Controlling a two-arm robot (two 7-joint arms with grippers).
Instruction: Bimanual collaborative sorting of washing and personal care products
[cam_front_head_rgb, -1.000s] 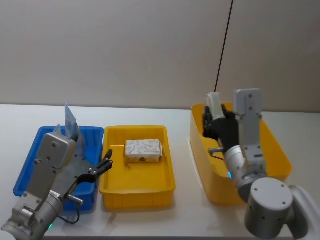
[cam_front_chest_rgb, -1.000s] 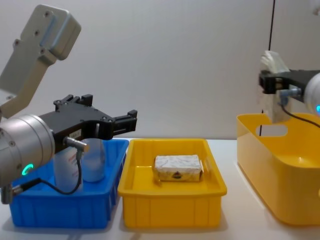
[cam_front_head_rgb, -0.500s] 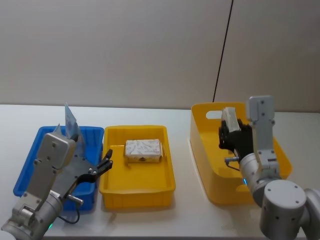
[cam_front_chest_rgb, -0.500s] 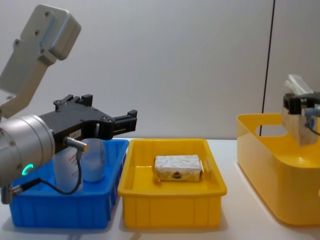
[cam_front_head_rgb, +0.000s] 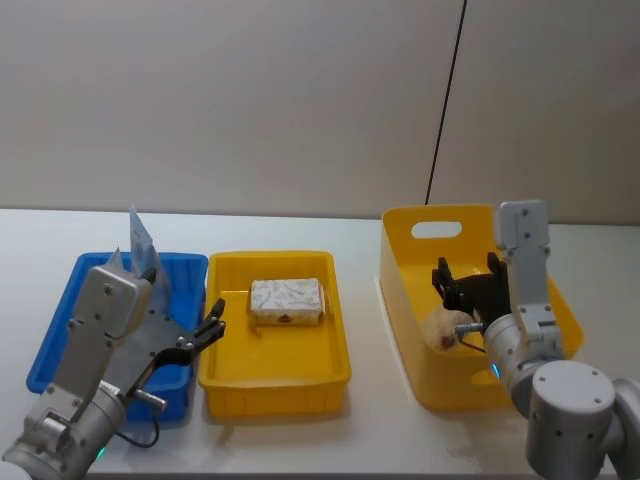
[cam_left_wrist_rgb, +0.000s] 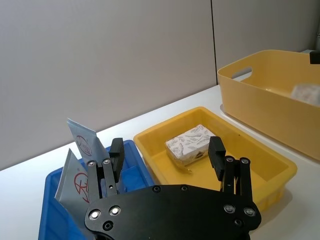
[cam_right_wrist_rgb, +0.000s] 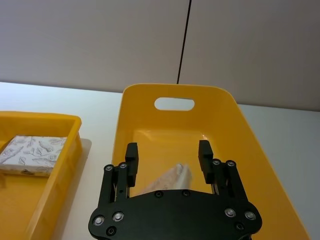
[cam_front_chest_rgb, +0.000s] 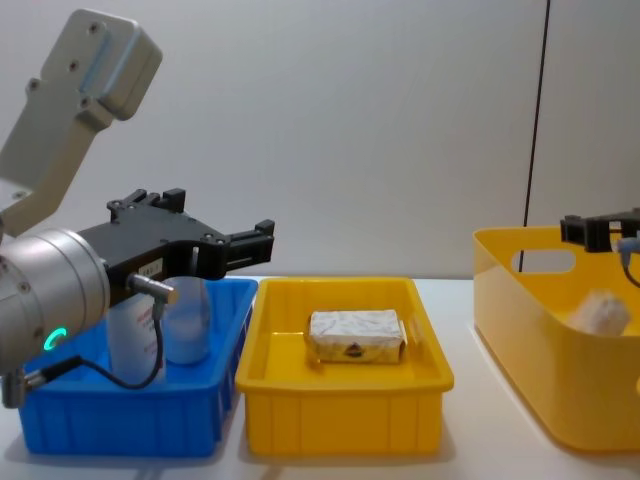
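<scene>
The pale-blue squeeze tube will come up alone when I lift it and leave its neighbour standing, because a gap shows between the two tube tops.
Two pale-blue squeeze tubes (cam_front_head_rgb: 141, 246) stand in the blue tray (cam_front_head_rgb: 55, 325); both carry a red round logo (cam_left_wrist_rgb: 76, 178). A silvery-white wrapped bar (cam_front_head_rgb: 287, 300) lies in the yellow tray (cam_front_head_rgb: 275, 385). The whitish crinkled pouch (cam_front_head_rgb: 443, 328) is still dropping into the big yellow basket (cam_front_head_rgb: 395, 270), also visible as the pouch (cam_right_wrist_rgb: 172, 177) under my right gripper (cam_right_wrist_rgb: 168, 150). That right gripper (cam_front_head_rgb: 468, 280) hangs open just above the pouch, holding nothing. My left gripper (cam_front_head_rgb: 205, 335) is open at the seam between the blue and yellow trays, above them.
The three containers stand in a row on a white table (cam_front_head_rgb: 360, 232), blue tray left, yellow tray middle, basket right. A grey wall stands behind, with a thin black cable (cam_front_head_rgb: 445, 100) running down it.
My right gripper came down into the basket with the pouch and let it go; the pouch is now falling towards the basket floor. The left arm has not moved.
</scene>
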